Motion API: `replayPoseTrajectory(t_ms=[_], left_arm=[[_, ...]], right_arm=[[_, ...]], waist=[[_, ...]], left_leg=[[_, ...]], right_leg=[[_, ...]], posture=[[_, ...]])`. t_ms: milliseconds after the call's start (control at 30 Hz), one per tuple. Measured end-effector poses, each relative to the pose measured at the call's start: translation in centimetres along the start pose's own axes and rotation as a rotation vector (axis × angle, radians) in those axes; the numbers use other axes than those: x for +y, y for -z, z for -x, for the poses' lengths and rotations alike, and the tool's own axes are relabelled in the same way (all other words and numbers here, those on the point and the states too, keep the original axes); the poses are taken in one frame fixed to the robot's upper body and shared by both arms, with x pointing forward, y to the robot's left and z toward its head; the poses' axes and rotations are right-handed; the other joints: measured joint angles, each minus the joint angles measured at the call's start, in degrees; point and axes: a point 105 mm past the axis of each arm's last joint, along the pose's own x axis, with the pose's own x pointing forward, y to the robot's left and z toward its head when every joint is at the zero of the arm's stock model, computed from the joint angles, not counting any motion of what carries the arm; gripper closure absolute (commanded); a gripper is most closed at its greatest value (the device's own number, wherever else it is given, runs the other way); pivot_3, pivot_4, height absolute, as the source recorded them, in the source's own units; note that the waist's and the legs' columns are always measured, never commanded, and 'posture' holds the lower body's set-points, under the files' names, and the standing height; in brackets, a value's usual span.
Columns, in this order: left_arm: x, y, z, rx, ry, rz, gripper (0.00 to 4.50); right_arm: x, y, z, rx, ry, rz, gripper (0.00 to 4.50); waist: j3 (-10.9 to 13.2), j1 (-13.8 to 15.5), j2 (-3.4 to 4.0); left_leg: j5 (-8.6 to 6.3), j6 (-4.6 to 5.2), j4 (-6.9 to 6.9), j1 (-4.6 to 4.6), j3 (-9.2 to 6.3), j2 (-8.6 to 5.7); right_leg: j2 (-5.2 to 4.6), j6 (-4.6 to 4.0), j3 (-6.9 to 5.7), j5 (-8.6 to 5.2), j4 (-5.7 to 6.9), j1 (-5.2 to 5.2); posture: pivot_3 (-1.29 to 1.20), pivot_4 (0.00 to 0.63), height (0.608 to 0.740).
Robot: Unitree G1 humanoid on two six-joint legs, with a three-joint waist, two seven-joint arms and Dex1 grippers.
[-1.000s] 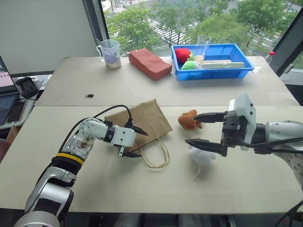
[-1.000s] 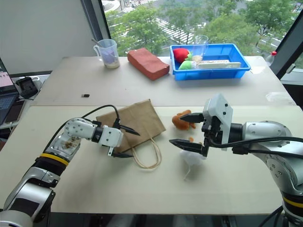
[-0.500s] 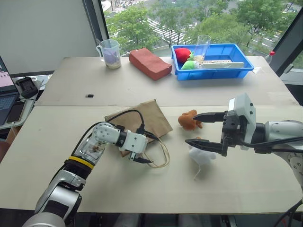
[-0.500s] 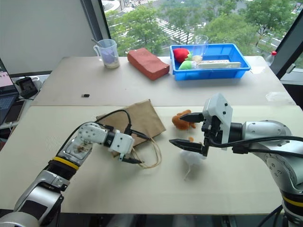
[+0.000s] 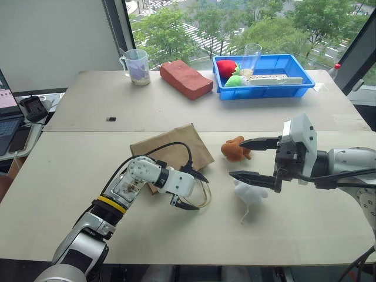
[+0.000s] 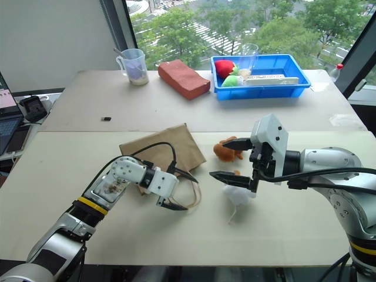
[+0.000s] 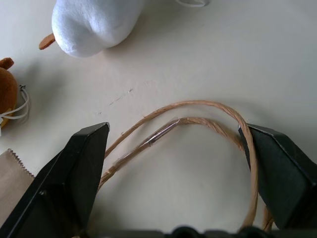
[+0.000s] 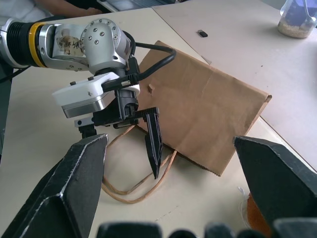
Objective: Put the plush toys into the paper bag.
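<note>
Next, my right gripper pushes into the bag's opening (image 5: 205, 166) to open it while my left gripper lifts a handle, because the paper bag lies flat (image 5: 179, 143) and its opening is shut.
The brown paper bag (image 5: 171, 151) lies flat on the table, its cord handles (image 5: 204, 194) looped out toward me. My left gripper (image 5: 200, 191) is open, with one finger on each side of those handles (image 7: 198, 112) just above the tabletop. The orange-brown plush toy (image 5: 234, 149) sits right of the bag. The white plush toy (image 5: 249, 193) lies a little nearer, its thin string tail trailing toward me. My right gripper (image 5: 237, 158) hovers open above and between the two toys, holding nothing.
At the far side stand a blue bin (image 5: 305, 88) with red and green soft items, a glass and a white strip, a reddish-brown block (image 5: 186, 79) and a measuring cup (image 5: 137, 66). A small black object (image 5: 111, 119) lies mid-table. A laptop (image 5: 8, 111) sits past the left edge.
My left gripper has swung to the right, from beside the bag to over the cord handles. The right gripper and both toys have stayed put.
</note>
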Motion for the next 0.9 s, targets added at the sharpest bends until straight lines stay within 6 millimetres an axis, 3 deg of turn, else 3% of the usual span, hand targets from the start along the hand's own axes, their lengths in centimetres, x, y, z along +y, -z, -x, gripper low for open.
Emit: replayPoseTrajectory(t_ms=[200, 233, 367, 500, 600, 700, 767, 900], left_arm=[[-0.2, -0.2, 0.3, -0.008, 0.02, 0.008, 4.21], [-0.1, -0.3, 0.4, -0.01, 0.02, 0.01, 4.39], [0.0, -1.1, 0.7, -0.035, 0.024, 0.048, 4.39], [1.5, -2.4, 2.6, -0.112, -0.021, 0.155, 4.39], [4.4, -4.4, 6.1, -0.212, -0.118, 0.24, 4.39], [6.3, -6.4, 9.8, -0.281, -0.196, 0.257, 4.39], [6.5, -7.1, 10.6, -0.327, -0.204, 0.281, 4.39], [6.4, -7.0, 10.6, -0.342, -0.198, 0.311, 4.5]], right_arm=[[-0.1, -0.1, -0.1, -0.002, -0.001, 0.001, 0.0], [-0.1, -0.1, -0.1, -0.003, -0.001, 0.001, 0.0], [-0.3, -0.1, -0.1, -0.004, 0.001, -0.003, 0.0], [-0.4, 0.6, 0.1, 0.013, 0.012, -0.028, 0.0], [-0.7, 2.4, 0.7, 0.068, 0.037, -0.073, 0.0], [-0.9, 2.7, 0.9, 0.072, 0.055, -0.089, 0.0], [-0.9, 2.7, 0.7, 0.054, 0.063, -0.092, 0.0], [-0.4, 3.3, -1.1, -0.003, 0.061, -0.145, 1.2]], waist=[[0.0, -0.01, 0.0], [0.0, -0.01, 0.0], [0.0, -0.01, 0.0], [0.0, -0.04, 0.0], [0.01, -0.02, -0.01], [0.0, -0.56, 0.0], [0.0, -0.84, 0.0], [0.0, -1.0, 0.0]], left_leg=[[0.0, 0.0, 0.01, 0.0, 0.0, 0.0], [0.0, 0.0, 0.01, 0.0, 0.0, 0.0], [0.0, 0.0, 0.01, -0.01, -0.01, 0.0], [0.0, 0.0, 0.04, -0.01, -0.05, 0.0], [-0.01, 0.01, 0.17, -0.07, -0.07, -0.02], [-0.01, 0.01, 0.17, -0.01, -0.06, 0.0], [0.0, 0.01, 0.17, 0.01, -0.08, 0.01], [0.01, -0.02, 0.18, 0.0, -0.09, 0.03]], right_leg=[[-0.01, 0.0, 0.0, 0.0, 0.0, 0.0], [-0.01, 0.0, 0.0, 0.0, 0.0, 0.0], [0.0, 0.0, 0.0, 0.0, 0.01, -0.01], [0.02, 0.0, -0.03, 0.0, 0.05, -0.01], [0.01, 0.0, -0.05, 0.0, 0.11, -0.02], [0.01, 0.0, -0.04, 0.0, 0.15, -0.01], [0.05, 0.0, -0.04, 0.0, 0.16, 0.01], [0.04, -0.01, -0.02, 0.0, 0.18, -0.01]], posture=[[0.0, 0.15, 0.74], [0.0, 0.15, 0.74], [0.0, 0.15, 0.74], [0.0, 0.15, 0.74], [0.0, 0.15, 0.74], [0.0, 0.15, 0.74], [0.0, 0.15, 0.74], [0.0, 0.15, 0.74]])
